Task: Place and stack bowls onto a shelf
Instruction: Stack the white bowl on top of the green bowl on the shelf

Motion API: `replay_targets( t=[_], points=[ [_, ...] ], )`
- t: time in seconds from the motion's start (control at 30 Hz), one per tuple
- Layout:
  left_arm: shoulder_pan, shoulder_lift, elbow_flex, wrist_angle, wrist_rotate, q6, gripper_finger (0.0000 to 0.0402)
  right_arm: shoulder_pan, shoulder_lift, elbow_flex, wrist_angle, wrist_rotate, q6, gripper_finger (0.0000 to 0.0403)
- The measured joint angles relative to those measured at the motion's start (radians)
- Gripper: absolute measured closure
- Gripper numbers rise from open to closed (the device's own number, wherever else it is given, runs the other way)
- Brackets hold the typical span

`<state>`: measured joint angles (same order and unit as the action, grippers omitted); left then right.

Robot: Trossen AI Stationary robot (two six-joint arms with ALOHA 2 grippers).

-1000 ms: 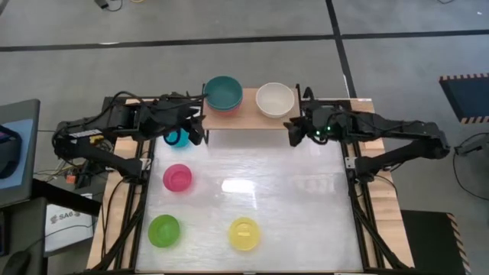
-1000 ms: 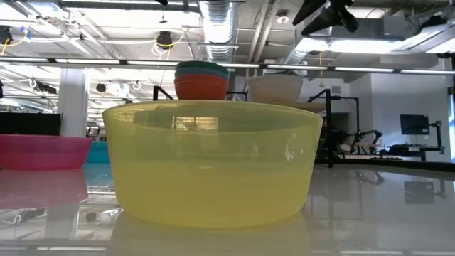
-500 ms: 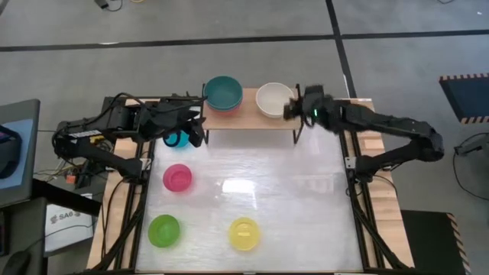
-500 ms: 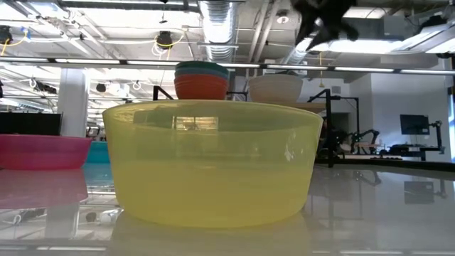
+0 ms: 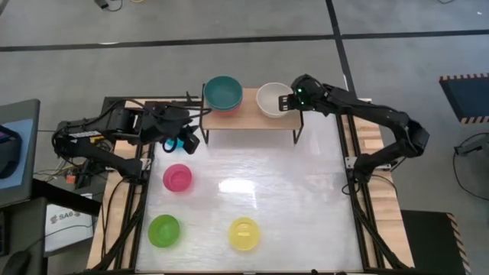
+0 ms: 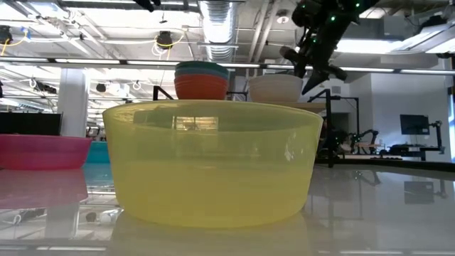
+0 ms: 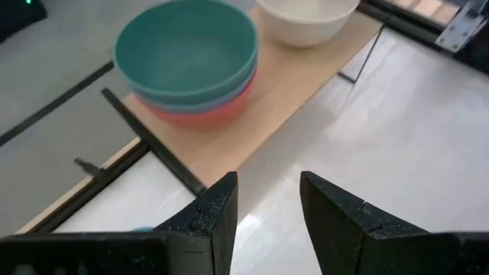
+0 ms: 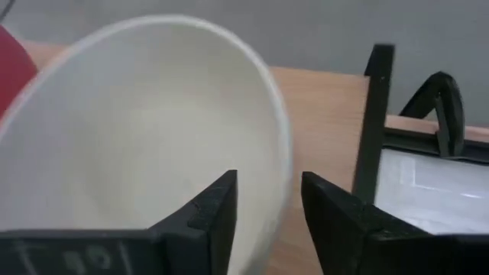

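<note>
The white bowl [image 5: 273,99] will fit into the teal bowl's wide opening [image 5: 223,92], which is empty, and leave a narrow part of the teal bowl showing when I lower it.
The shelf [image 5: 248,122] stands at the table's far edge. On its left half, a teal bowl [image 5: 223,92] nests in a blue one, and that in a red bowl [image 7: 206,114]. The white bowl [image 5: 273,100] sits alone on the right half. My right gripper [image 8: 267,214] is open at the white bowl's right rim [image 8: 281,153], one finger inside and one outside; no touch shows. My left gripper [image 7: 267,206] is open and hovers left of the shelf, beside the cyan bowl [image 5: 176,141]. The magenta [image 5: 178,177], lime green [image 5: 163,231] and yellow [image 5: 244,234] bowls rest on the tabletop.
In the low view the yellow bowl [image 6: 213,163] fills the foreground, and my right gripper [image 6: 313,67] hangs beside the white bowl [image 6: 276,88]. The shelf's black legs [image 8: 374,122] stand close to my right gripper. White tabletop [image 5: 290,191] lies bare between the shelf and the near bowls.
My right gripper has swung from the shelf's right front corner toward the far edge and left, coming down over the white bowl's right rim. My left gripper has drawn back a little toward the table's left, away from the shelf. No bowl has moved.
</note>
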<state>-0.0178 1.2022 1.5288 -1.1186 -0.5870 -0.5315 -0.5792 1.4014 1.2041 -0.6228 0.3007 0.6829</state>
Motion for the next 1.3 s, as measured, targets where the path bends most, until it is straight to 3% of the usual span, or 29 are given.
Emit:
replay_targets(
  t=[0.1,0.27,0.53,0.7,0.87,1.03,1.3],
  points=[
    [0.000,0.000,0.000,-0.028,-0.007,-0.003,0.0273,0.000,0.017,0.000,0.007,-0.008,-0.009,0.0277],
    [0.008,0.000,0.000,-0.030,-0.032,0.013,0.0273,0.019,0.006,0.000,0.011,0.001,-0.014,0.0376],
    [0.071,0.045,-0.049,0.293,0.030,0.201,0.0273,0.231,-0.115,0.001,0.175,0.220,-0.160,0.0375],
    [0.121,0.127,-0.049,0.543,0.065,0.386,0.0273,0.376,-0.126,0.001,0.218,0.393,-0.250,0.0378],
    [0.146,0.207,-0.050,0.751,0.153,0.476,0.0273,0.460,-0.117,0.001,0.219,0.541,-0.300,0.0378],
    [0.154,0.267,-0.050,0.861,0.224,0.586,0.0273,0.532,-0.103,-0.002,0.226,0.624,-0.363,0.0373],
    [0.153,0.324,-0.050,0.881,0.112,0.620,0.0277,0.607,-0.103,0.000,0.324,0.675,-0.516,0.0373]
  ],
)
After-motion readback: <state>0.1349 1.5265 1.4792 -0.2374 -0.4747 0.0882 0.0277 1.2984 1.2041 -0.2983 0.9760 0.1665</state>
